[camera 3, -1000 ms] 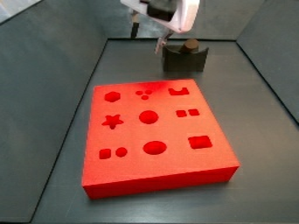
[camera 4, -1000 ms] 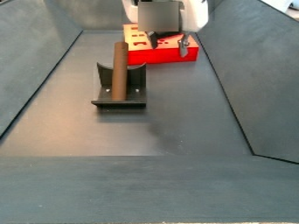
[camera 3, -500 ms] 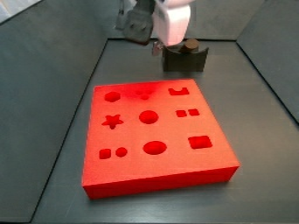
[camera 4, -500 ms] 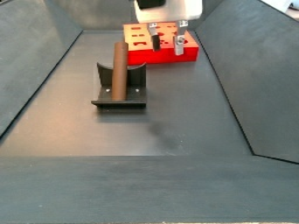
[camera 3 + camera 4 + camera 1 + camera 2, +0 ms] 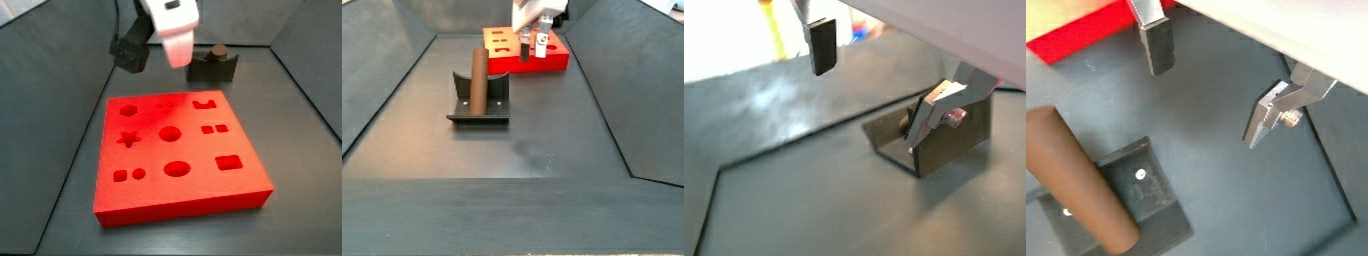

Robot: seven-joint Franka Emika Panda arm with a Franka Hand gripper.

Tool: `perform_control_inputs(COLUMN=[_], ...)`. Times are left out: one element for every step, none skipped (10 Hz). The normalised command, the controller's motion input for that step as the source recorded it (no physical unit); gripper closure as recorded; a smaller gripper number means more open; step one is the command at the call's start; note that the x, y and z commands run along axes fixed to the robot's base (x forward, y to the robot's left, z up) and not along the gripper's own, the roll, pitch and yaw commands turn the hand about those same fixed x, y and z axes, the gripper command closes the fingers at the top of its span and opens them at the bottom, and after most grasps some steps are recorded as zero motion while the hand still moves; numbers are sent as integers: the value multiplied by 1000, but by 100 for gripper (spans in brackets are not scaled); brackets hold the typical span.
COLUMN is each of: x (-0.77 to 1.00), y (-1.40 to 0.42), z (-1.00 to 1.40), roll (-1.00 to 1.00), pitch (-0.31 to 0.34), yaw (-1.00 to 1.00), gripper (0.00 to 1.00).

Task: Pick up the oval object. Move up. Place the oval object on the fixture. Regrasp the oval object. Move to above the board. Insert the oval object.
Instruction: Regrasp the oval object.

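Note:
My gripper will lift the oval object (image 5: 219, 50) free and leave the fixture standing, because the fixture's notch (image 5: 211, 61) is open at the top.
The reddish-brown oval object (image 5: 476, 76) lies across the notch of the dark fixture (image 5: 480, 108); in a side view only its end (image 5: 210, 48) shows above the fixture (image 5: 213, 69). It also shows in a wrist view (image 5: 1080, 183) on the fixture (image 5: 1144, 186). My gripper (image 5: 536, 46) is open and empty, raised above the floor between the fixture and the red board (image 5: 181, 150). Nothing sits between its fingers (image 5: 1156, 47) in either wrist view; one finger (image 5: 822, 45) stands well apart from the fixture (image 5: 947, 145).
Sloped dark walls (image 5: 380, 90) enclose the grey floor (image 5: 516, 150) on both sides. The board's corner shows in a wrist view (image 5: 1077, 42). The board has several shaped holes in its top face.
My gripper has turned in place. The oval object stays on the fixture, released.

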Motion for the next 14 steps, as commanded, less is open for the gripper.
perform_control_inputs(x=[-3,13,33,53,67,65,67,72,74,68,62,59,52,42], y=[-14,-14,-17,-14,-14,-32,-43,-51,-51,-49,-44,-41,-44,-45], z=[-31,-46,-43,-33,-27,-26,-15,-3,-8,-9,-6,-7,-13,-11], roll=[983,784,588,425,301,248,220,172,147,124,103,89,85,84], pitch=[375,514,642,706,697,664,631,521,406,244,106,20,-28,-98], yaw=[-992,-753,-506,-284,-19,147,237,368,446,484,453,411,377,295], gripper=[0,0,0,0,0,0,0,0,0,0,0,0,0,0])
